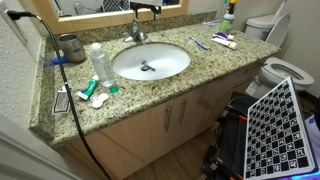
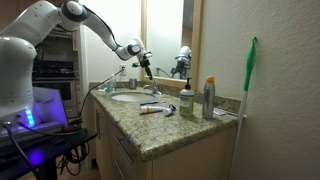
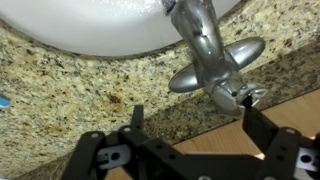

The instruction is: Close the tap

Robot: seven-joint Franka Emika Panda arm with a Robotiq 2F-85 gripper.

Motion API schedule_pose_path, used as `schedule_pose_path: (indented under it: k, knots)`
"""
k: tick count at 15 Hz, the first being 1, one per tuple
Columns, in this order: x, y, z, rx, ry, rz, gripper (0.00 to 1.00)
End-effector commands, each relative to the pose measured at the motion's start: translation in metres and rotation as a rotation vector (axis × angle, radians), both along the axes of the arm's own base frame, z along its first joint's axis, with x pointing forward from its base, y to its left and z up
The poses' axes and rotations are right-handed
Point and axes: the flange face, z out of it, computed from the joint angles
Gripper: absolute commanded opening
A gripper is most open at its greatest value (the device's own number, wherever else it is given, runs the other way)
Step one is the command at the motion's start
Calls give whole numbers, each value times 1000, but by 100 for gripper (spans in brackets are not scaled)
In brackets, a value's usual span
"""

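Note:
The tap's lever end (image 3: 238,97) is near one finger and away from the middle of the robot's gripper, so next the gripper lifts clear and moves toward the basin (image 3: 110,22) before it closes the tap.
The tap (image 1: 137,34) is a small chrome faucet with a top lever, standing behind the white oval basin (image 1: 150,62) on a granite counter. In the wrist view the tap (image 3: 208,55) fills the upper middle, its lever end close to my right finger. My gripper (image 3: 195,122) is open and empty, its fingers spread wide just behind the tap. In both exterior views the gripper (image 1: 145,10) (image 2: 146,64) hangs just above the tap (image 2: 151,88) by the mirror. Water runs from the tap into the basin (image 2: 127,98).
A dark metal cup (image 1: 70,47), a clear bottle (image 1: 100,62) and small toiletries sit beside the basin. A toothbrush and tubes lie on the other side. A spray can (image 2: 209,98) and a green brush (image 2: 248,75) stand at the counter's end. A toilet (image 1: 285,72) and a checkerboard (image 1: 280,130) are nearby.

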Motion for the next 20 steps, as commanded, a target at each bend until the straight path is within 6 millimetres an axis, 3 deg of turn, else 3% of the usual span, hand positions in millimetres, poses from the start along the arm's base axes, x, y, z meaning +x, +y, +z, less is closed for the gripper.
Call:
schedule_pose_path:
  k: [1,9,11,12,14,20]
  knots:
    - [0,-1,0,0,1,0,100]
    - [-5,-4,-32,84,271,-49,100]
    - [-3,0,-42,68,257,-55,100]
    - [-7,-1,-30,78,249,-55,100]
    - [-5,0,-29,75,245,-53,100]
    - [-37,-10,40,37,65,114,100]
